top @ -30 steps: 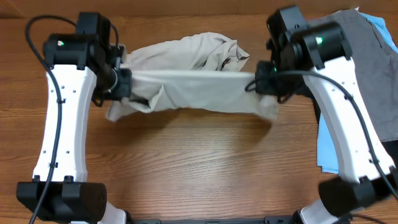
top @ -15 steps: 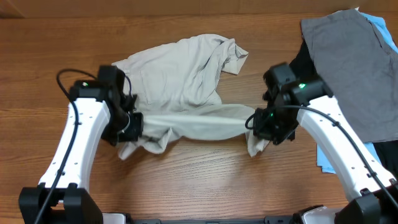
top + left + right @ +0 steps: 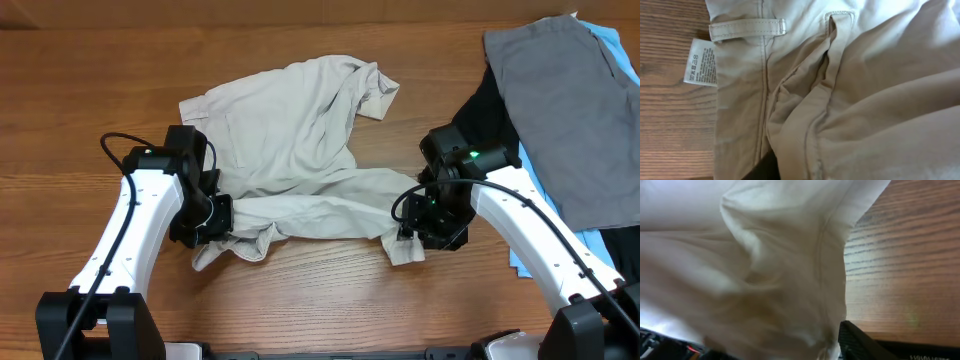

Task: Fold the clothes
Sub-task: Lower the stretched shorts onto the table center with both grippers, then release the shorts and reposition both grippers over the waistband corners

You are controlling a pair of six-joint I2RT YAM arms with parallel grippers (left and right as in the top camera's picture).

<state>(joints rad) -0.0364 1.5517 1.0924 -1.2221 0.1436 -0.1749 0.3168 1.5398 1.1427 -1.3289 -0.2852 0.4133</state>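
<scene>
The shorts' near edge is folded over into a crumpled band, so my left gripper should spread that edge out flat before I fold.
The clothes are chiefly light beige shorts, spread crumpled mid-table, with their near edge folded over into a long band. My left gripper sits at that band's left end and my right gripper at its right end, both low on the cloth. In the left wrist view the shorts fill the frame with a belt loop and white label. Only one dark fingertip shows under a fold. In the right wrist view cloth drapes over the jaws, and one finger stands free of it.
A grey garment lies at the back right over a black one and a light-blue one, just beside my right arm. Bare wooden table runs along the front edge.
Both arms have brought the stretched edge of the shorts toward the front and down onto the table. The band now lies slack, and the right jaws have parted.
</scene>
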